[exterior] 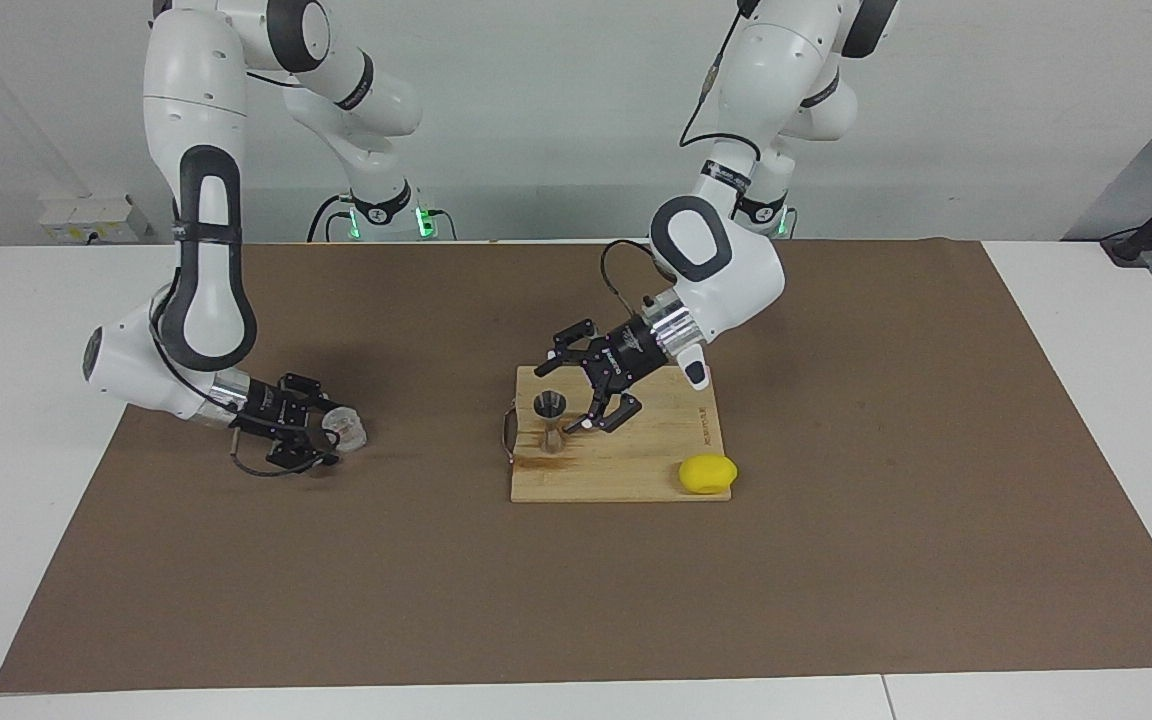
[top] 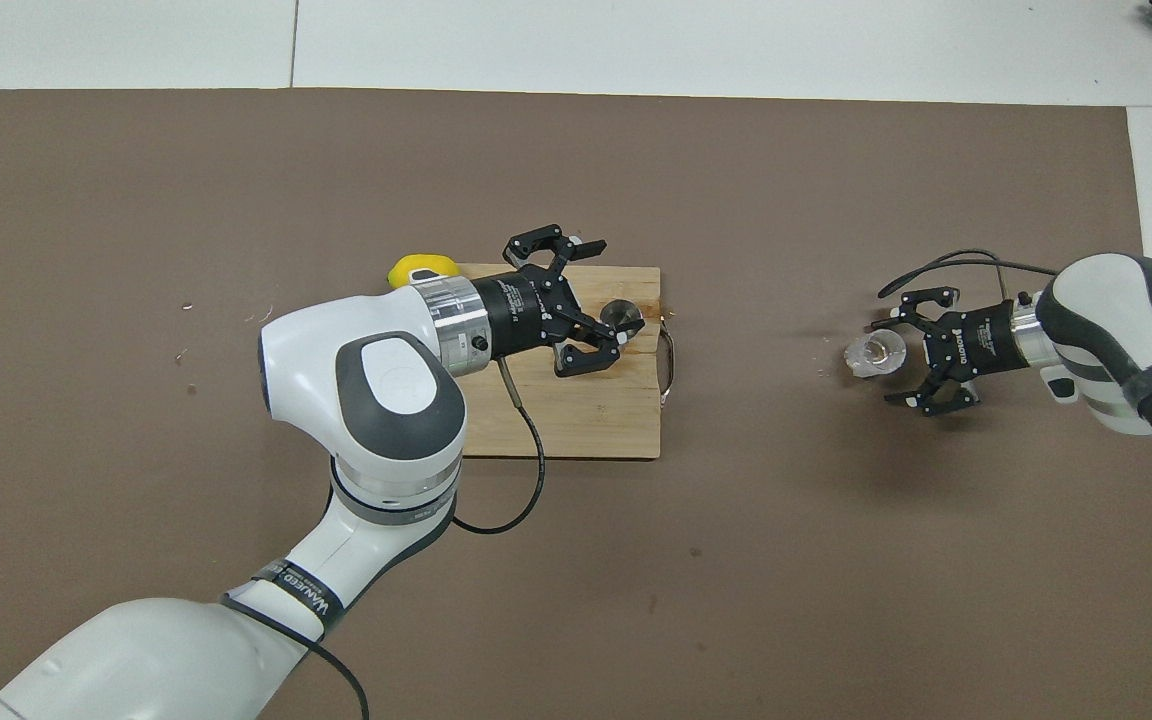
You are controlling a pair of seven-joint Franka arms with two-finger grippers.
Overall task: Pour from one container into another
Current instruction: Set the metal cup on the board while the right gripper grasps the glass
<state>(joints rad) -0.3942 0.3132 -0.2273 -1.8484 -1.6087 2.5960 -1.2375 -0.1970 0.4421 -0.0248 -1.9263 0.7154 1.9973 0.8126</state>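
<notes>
I expect more drops to be hidden under and around the clear glass cup (top: 875, 354) when I lift it, because shiny drops (top: 181, 356) are scattered on the brown mat.
The clear glass cup (exterior: 348, 428) (top: 872, 352) stands on the brown mat toward the right arm's end. My right gripper (exterior: 331, 438) (top: 886, 360) is low and open, and the cup sits at its fingertips, partly between them. I cannot tell whether they touch it. The steel jigger (exterior: 549, 422) (top: 623, 315) stands upright on the wooden board (exterior: 636, 470) (top: 596, 420). Over the board, just beside the jigger's mouth, my left gripper (exterior: 564, 398) (top: 604, 298) hangs open and holds nothing.
A yellow lemon (exterior: 707, 473) (top: 416, 268) lies at the board's corner toward the left arm's end, partly covered from above by the left wrist. The board has a metal handle (top: 669, 362) on its edge toward the right arm. Brown mat (exterior: 836, 560) covers the table.
</notes>
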